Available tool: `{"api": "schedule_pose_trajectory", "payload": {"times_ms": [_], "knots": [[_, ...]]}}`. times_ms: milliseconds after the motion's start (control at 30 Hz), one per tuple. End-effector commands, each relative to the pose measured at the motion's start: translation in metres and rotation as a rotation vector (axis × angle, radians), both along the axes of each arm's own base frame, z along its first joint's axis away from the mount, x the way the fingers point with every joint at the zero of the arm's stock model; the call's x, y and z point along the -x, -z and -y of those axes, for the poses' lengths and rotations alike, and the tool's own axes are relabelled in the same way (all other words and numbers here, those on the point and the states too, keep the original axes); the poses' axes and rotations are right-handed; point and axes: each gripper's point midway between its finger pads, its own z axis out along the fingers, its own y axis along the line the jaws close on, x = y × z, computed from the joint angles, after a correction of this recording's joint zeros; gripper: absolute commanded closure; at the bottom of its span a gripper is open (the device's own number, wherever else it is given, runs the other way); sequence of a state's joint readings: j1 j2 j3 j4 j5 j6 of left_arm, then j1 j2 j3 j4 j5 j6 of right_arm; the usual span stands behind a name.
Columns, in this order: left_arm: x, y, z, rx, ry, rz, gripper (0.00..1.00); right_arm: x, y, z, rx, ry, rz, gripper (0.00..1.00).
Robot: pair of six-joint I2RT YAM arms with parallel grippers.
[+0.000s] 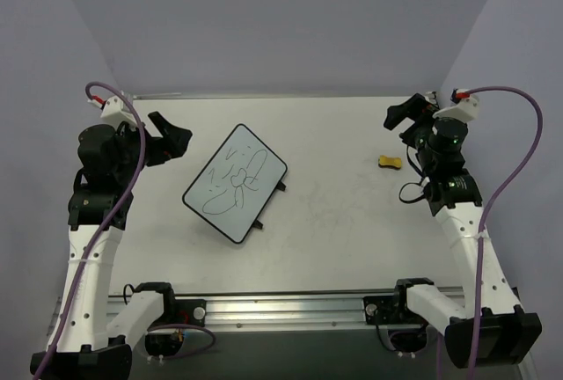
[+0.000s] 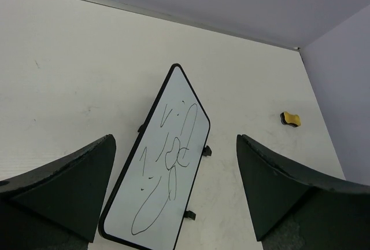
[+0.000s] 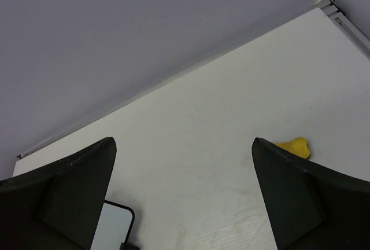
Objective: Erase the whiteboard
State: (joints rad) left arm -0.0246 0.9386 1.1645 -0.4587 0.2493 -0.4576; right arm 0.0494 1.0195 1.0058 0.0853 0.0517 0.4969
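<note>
My open right gripper should keep going down toward the eraser until both fingers are around its sides, because the yellow eraser (image 1: 390, 162) lies clear of the whiteboard near that gripper.
The whiteboard (image 1: 236, 182) lies flat on the table left of centre, turned at an angle, with dark scribbles on it. It also shows in the left wrist view (image 2: 165, 163), and one corner shows in the right wrist view (image 3: 113, 227). The small yellow eraser (image 1: 390, 163) lies on the table at the right, and shows too in the left wrist view (image 2: 290, 119) and the right wrist view (image 3: 293, 146). My left gripper (image 1: 173, 140) is open and empty, raised left of the board. My right gripper (image 1: 403, 116) is open and empty, raised above and just behind the eraser.
The white table (image 1: 334, 213) has faint grey smudges near its middle. Lilac walls close in the back and both sides. A metal rail (image 1: 281, 310) with the arm bases runs along the near edge.
</note>
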Motion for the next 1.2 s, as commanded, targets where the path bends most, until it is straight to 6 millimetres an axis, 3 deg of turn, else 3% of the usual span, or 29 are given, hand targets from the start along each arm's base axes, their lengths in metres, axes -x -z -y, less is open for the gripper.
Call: {"api": "schedule_pose_trajectory", "payload": {"times_ms": [0, 300, 400, 567, 633, 700, 733, 800, 833, 1033, 1167], "knots": [[0.003, -0.023, 0.007, -0.011, 0.047, 0.055, 0.06, -0.004, -0.006, 0.003, 0.017, 0.012, 0.002, 0.0], [0.007, -0.022, 0.018, -0.017, 0.117, 0.051, 0.06, -0.01, 0.001, 0.006, 0.037, 0.037, -0.048, 0.0], [0.009, -0.021, 0.019, -0.037, 0.13, 0.041, 0.06, -0.017, 0.018, 0.008, 0.05, 0.048, -0.107, 0.0], [0.019, -0.02, 0.015, -0.093, 0.137, 0.026, 0.06, -0.043, 0.065, 0.011, 0.093, 0.082, -0.242, 0.0], [0.022, -0.017, 0.012, -0.108, 0.125, 0.024, 0.06, -0.049, 0.102, 0.018, 0.127, 0.125, -0.363, 0.0], [0.023, -0.016, 0.015, -0.106, 0.133, 0.033, 0.06, -0.055, 0.118, 0.022, 0.146, 0.145, -0.416, 0.0], [0.023, -0.012, 0.015, -0.106, 0.134, 0.026, 0.06, -0.06, 0.138, 0.025, 0.164, 0.164, -0.469, 0.0], [0.021, -0.008, 0.016, -0.105, 0.138, 0.018, 0.06, -0.067, 0.15, 0.028, 0.167, 0.187, -0.506, 0.0], [0.021, -0.005, 0.015, -0.106, 0.138, 0.014, 0.06, -0.071, 0.17, 0.03, 0.173, 0.2, -0.558, 0.0], [0.021, 0.0, 0.013, -0.115, 0.128, 0.018, 0.06, -0.083, 0.211, 0.044, 0.113, 0.316, -0.657, 0.09], [0.021, 0.004, 0.014, -0.114, 0.135, 0.011, 0.06, -0.091, 0.224, 0.047, 0.018, 0.369, -0.659, 0.12]]}}
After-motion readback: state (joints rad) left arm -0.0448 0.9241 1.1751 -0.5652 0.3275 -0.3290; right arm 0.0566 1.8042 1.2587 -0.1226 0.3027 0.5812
